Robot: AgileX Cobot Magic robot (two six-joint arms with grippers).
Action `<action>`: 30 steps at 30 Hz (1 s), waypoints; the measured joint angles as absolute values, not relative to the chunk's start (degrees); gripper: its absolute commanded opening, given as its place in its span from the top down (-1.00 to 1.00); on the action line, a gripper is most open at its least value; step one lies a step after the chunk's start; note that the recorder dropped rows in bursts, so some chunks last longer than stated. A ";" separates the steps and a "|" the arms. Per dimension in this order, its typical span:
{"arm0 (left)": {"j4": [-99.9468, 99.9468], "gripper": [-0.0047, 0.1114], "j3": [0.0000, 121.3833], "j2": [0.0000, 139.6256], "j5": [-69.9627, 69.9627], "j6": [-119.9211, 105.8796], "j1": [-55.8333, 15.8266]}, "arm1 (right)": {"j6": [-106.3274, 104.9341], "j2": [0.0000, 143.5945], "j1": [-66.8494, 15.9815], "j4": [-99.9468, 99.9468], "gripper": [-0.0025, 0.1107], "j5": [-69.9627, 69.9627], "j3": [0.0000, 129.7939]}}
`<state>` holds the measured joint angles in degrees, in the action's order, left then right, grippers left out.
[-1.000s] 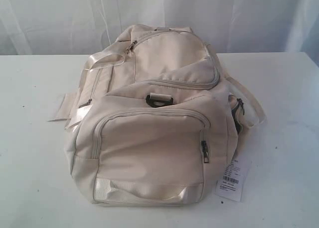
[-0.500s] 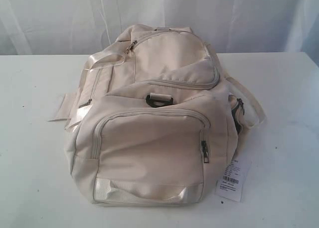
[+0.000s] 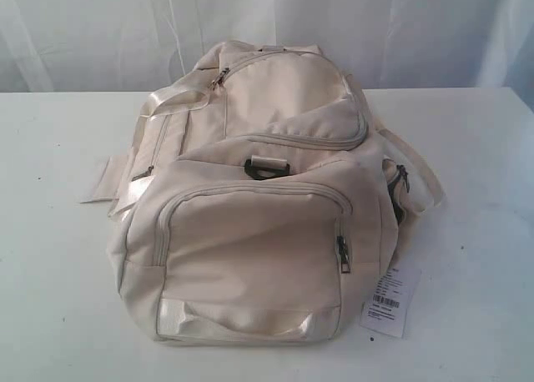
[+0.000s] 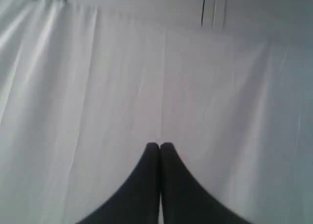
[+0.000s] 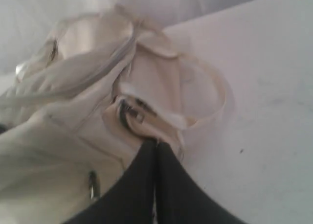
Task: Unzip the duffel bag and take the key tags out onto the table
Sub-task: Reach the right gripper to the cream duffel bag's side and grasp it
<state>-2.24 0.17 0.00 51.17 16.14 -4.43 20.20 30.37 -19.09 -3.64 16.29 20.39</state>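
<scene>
My right gripper should first drag the duffel bag closer, because the upper pocket's zipper pull [image 3: 221, 77] is at the duffel bag's far end. My left gripper should then hold that end [image 3: 206, 62].
The cream-beige duffel bag [image 3: 259, 198] lies in the middle of the white table [image 3: 484, 148], all its pockets zipped. A dark zipper pull [image 3: 343, 254] hangs at the front pocket's right side, another pull [image 3: 220, 77] sits on the upper pocket. The key tags are hidden. Neither gripper shows in the exterior view. My left gripper [image 4: 159, 145] is shut, with only white curtain [image 4: 98, 87] behind it. My right gripper [image 5: 156, 143] is shut and empty, hovering over the duffel bag [image 5: 73, 111] near its side strap loop [image 5: 205, 97] and a dark buckle [image 5: 128, 114].
A white hang tag [image 3: 388, 303] lies on the table at the bag's front right. A beige fabric flap [image 3: 104, 182] pokes out at the bag's left. White curtain [image 3: 417, 32] hangs behind the table. Bare tabletop [image 5: 264, 136] shows beside the bag.
</scene>
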 measured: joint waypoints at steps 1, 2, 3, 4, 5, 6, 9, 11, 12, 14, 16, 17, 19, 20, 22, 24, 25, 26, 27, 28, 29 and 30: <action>-2.57 0.92 0.17 0.00 55.75 17.21 -4.43 | 16.54 32.96 -20.60 -6.23 0.96 19.03 22.54; -2.74 0.92 0.17 0.00 59.90 17.87 -4.43 | 12.34 35.44 -22.01 -9.61 0.96 21.41 24.57; -2.91 0.92 0.17 0.00 63.20 18.20 -4.43 | 8.63 37.29 -23.34 -12.73 0.96 23.48 26.07; -3.19 0.92 0.17 0.00 65.45 18.52 -4.43 | 3.65 39.41 -24.54 -16.86 0.96 25.29 27.85; -3.63 0.92 0.17 0.00 66.71 18.82 -4.43 | -1.32 41.43 -25.60 -20.92 0.96 26.87 29.53; -3.99 0.92 0.17 0.00 67.39 19.19 -4.43 | -5.05 43.31 -26.33 -23.88 0.96 27.97 31.04; -5.23 0.92 0.17 0.00 68.52 20.36 -4.43 | -13.08 48.20 -27.95 -30.52 0.96 31.10 34.55; -5.35 0.92 0.17 0.00 68.67 21.04 -4.43 | -15.30 51.22 -28.59 -31.83 0.96 32.65 36.06; -5.47 0.92 0.17 0.00 68.67 22.00 -4.43 | -15.96 52.27 -28.73 -32.20 0.96 33.40 36.40; -5.58 0.92 0.17 0.00 68.67 23.96 -4.43 | -16.74 54.60 -28.85 -32.43 0.96 35.25 37.34; -5.58 0.92 0.17 0.00 68.67 25.56 -4.43 | -17.13 56.33 -28.95 -32.55 0.96 37.13 38.12; -5.79 0.92 0.17 0.00 68.67 25.87 -4.43 | -17.30 57.16 -28.95 -32.55 0.96 38.33 38.67; -6.99 0.92 0.85 0.00 64.50 27.33 -4.43 | -18.08 58.52 -29.06 -32.55 0.96 40.48 39.73; -7.85 0.92 1.89 0.00 59.66 28.54 -4.43 | -18.66 59.11 -29.06 -32.55 0.96 41.62 40.33; -9.43 0.92 6.45 0.10 40.79 30.58 -4.43 | -19.51 60.05 -29.06 -32.55 0.96 43.58 41.59; -9.35 0.92 12.61 1.26 18.72 27.68 -4.43 | -19.94 60.84 -29.06 -32.55 0.96 45.42 43.20; -8.70 0.92 15.80 2.96 9.05 24.06 -4.43 | -20.37 61.25 -29.06 -32.55 0.96 46.35 44.23; -8.24 0.92 18.30 5.20 2.13 20.77 -4.43 | -20.83 61.73 -29.06 -32.55 0.96 47.04 45.29; -7.88 0.92 21.41 7.83 -5.64 16.45 -4.43 | -21.39 62.09 -29.06 -32.55 0.96 47.39 46.37; -7.64 0.92 24.61 10.71 -12.75 11.84 -4.43 | -21.81 62.62 -29.06 -32.55 0.96 47.66 47.56; -7.51 0.92 27.31 13.24 -18.08 7.98 -4.43 | -22.24 63.17 -29.20 -32.55 0.96 47.87 48.85; -7.51 0.92 30.87 16.58 -24.65 3.10 -4.43 | -22.47 63.74 -29.45 -32.55 0.96 48.12 50.26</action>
<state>-7.51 30.87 16.58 -24.65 3.10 -4.43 -22.47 63.74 -29.45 -32.55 48.12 50.26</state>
